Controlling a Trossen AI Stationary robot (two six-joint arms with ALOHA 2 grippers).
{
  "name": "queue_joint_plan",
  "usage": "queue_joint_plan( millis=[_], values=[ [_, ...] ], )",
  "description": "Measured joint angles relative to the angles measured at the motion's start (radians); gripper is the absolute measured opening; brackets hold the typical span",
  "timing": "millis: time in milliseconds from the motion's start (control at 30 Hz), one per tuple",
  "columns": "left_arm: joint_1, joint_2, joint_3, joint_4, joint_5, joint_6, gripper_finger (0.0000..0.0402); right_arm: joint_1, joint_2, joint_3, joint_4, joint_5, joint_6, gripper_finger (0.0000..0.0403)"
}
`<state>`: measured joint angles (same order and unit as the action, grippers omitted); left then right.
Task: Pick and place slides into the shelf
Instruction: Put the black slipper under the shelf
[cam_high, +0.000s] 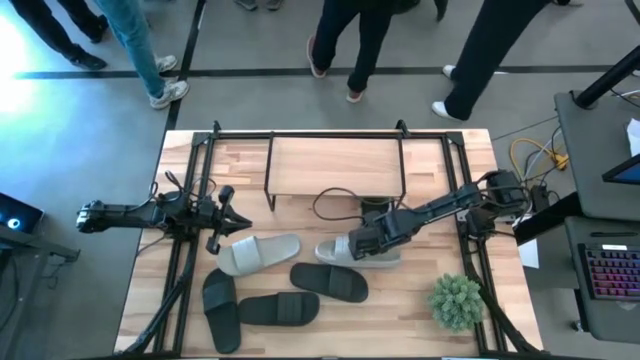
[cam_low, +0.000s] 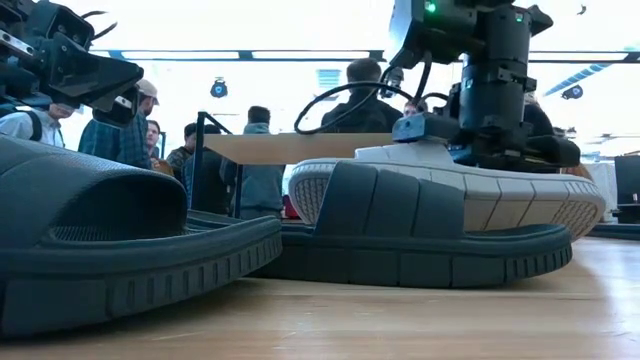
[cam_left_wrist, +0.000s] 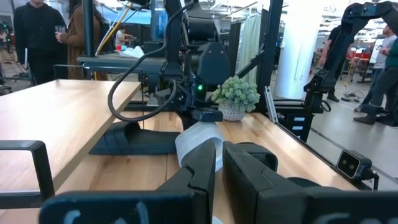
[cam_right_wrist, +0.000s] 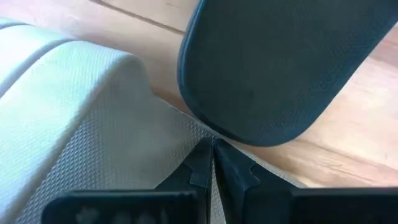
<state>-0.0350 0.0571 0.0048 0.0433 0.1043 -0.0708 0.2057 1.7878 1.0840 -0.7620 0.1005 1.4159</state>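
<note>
The closed fingers of the robot's right gripper are resting on the light slide's footbed (cam_right_wrist: 163, 140), so next the gripper lifts clear, opens its fingers and comes over the slide from its heel end (cam_high: 392, 258).
The shelf (cam_high: 335, 165) stands at the table's far middle, and a dark slide (cam_left_wrist: 140, 140) lies under it. Two light slides lie side by side: one (cam_high: 258, 253) left of centre, one (cam_high: 330, 250) under my right gripper (cam_high: 362, 243). Three dark slides (cam_high: 330, 283) (cam_high: 278, 308) (cam_high: 220, 308) lie flat nearer the front edge. My right gripper (cam_right_wrist: 213, 155) is shut, with its tips down on the light slide (cam_right_wrist: 74, 106). My left gripper (cam_high: 238, 222) waits at the table's left, slightly open and empty, above the other light slide's left end. My right gripper has its shut fingertips (cam_right_wrist: 202, 163) on the light slide's footbed (cam_right_wrist: 168, 134), behind the strap and near the edge beside a dark slide (cam_right_wrist: 280, 62). The fingers come from above, slanting from the table's right. Nothing shows between them. The slide lies with its sole down.
A potted plant (cam_high: 456, 300) stands at the front right. A black cable loop (cam_high: 335, 205) hangs by the shelf's front. Black frame rails (cam_high: 185, 260) run along the table's left and right sides. People stand beyond the far edge.
</note>
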Motion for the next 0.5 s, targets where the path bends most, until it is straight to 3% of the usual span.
queue_joint_plan(
  millis=[300, 500],
  values=[
    [0.0, 0.001, 0.0, 0.001, 0.0, 0.0, 0.0017, -0.038, -0.017, 0.006, -0.067, 0.224, 0.029, 0.0011],
    [0.0, 0.001, 0.0, 0.0, 0.0, 0.0, 0.0017, -0.076, -0.032, 0.006, -0.08, 0.215, -0.008, 0.0011]
  ],
)
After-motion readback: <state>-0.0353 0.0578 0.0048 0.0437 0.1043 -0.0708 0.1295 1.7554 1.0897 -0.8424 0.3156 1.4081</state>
